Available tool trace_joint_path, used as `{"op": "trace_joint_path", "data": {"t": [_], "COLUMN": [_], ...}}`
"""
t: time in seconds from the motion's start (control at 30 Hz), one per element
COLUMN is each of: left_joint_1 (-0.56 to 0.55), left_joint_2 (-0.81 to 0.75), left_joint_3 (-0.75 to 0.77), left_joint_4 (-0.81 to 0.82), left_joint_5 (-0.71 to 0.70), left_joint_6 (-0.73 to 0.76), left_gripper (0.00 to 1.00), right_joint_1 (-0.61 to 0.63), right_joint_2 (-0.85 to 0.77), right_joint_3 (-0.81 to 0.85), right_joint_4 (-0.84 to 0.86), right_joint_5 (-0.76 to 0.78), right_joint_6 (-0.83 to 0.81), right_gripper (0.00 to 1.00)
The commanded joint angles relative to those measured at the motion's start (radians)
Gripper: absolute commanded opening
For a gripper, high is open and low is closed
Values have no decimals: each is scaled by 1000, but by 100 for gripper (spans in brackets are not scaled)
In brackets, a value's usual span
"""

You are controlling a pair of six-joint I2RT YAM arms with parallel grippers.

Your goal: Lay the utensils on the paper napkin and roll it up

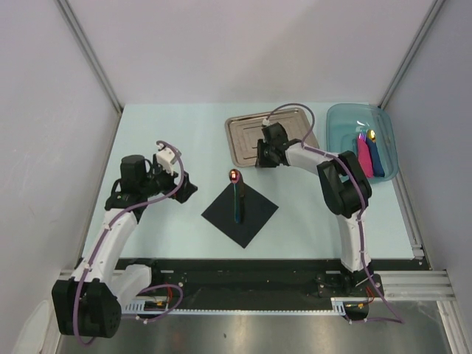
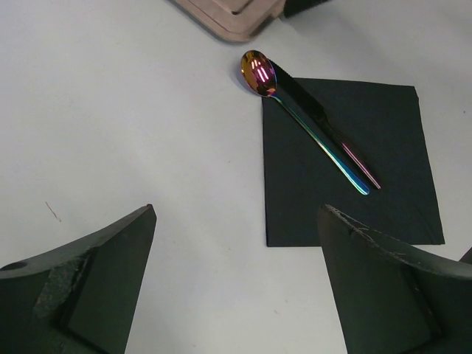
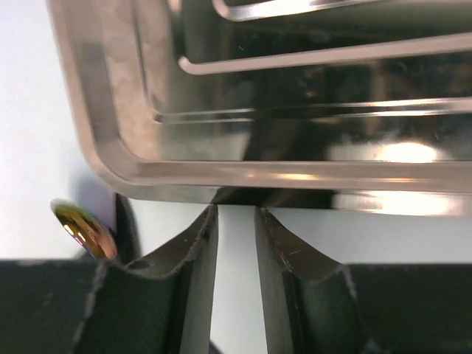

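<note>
The steel tray's near corner is crowding the spoon's bowl. Next, my right gripper pushes the tray back before my left gripper folds the napkin's near corner.
The black paper napkin lies as a diamond in the middle of the table. On it lie the blue-handled spoon, its orange-red bowl off the far corner, and the dark utensil close beside it. In the left wrist view the napkin, spoon and dark utensil show ahead to the right. My left gripper is open and empty, left of the napkin. My right gripper is empty at the steel tray's near rim, jaws a narrow gap apart. The spoon bowl shows at the left of the right wrist view.
The steel tray stands at the back centre, with nothing showing in it. A translucent teal tray at the back right holds a pink roll and a dark blue roll. Enclosure walls stand on three sides.
</note>
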Motion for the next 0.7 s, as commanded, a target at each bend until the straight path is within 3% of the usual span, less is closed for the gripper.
{"op": "trace_joint_path", "data": {"t": [0.0, 0.13, 0.27, 0.5, 0.67], "left_joint_1": [-30, -68, -175, -511, -773], "left_joint_2": [-30, -30, -40, -74, -76], "left_joint_3": [17, 21, -3, -108, -177], "left_joint_4": [-30, -67, -78, -21, 6], "left_joint_5": [16, 19, 13, -94, -218], "left_joint_6": [64, 140, 168, 161, 254], "left_gripper": [95, 94, 89, 77, 72], "right_joint_1": [-53, -70, -67, -24, 11], "right_joint_2": [103, 146, 70, -217, -372], "right_joint_3": [126, 187, 157, -99, -268], "right_joint_4": [30, 51, 51, 27, 28], "right_joint_5": [63, 57, -33, -194, -242], "right_joint_6": [-25, -56, -54, -46, -62], "right_gripper": [32, 31, 34, 38, 40]}}
